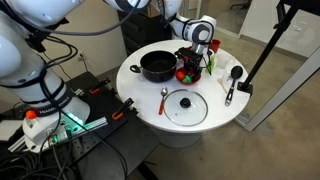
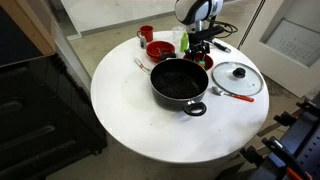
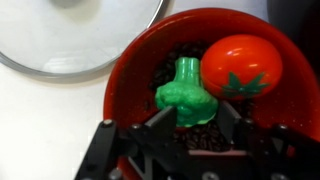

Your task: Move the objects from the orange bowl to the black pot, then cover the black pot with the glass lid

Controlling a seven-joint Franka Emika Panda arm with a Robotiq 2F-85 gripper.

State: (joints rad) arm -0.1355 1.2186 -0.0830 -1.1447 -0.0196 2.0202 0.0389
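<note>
My gripper needs to open, because its fingers only reach the lower edge of the green toy [image 3: 188,119]. The fingers should then move further over its thick head [image 3: 186,97] and grip the toy there before lifting.
The red bowl [image 3: 130,85] holds a green broccoli-like toy [image 3: 185,92] and a red tomato toy [image 3: 240,65] on a dark filling. My gripper [image 3: 197,118] is low over the bowl, its open fingers either side of the green toy's lower part. In both exterior views the gripper [image 1: 196,60] [image 2: 201,45] hangs over the bowl [image 1: 187,74] [image 2: 199,60], next to the black pot [image 1: 157,67] [image 2: 180,82]. The glass lid [image 1: 186,106] [image 2: 236,77] [image 3: 80,30] lies flat on the table.
The round white table [image 1: 140,95] [image 2: 130,110] also carries a red spoon [image 1: 164,98], a black ladle [image 1: 233,82], a red mug [image 2: 146,34] and a second red bowl [image 2: 160,48]. Cables and equipment lie on the floor beside the table.
</note>
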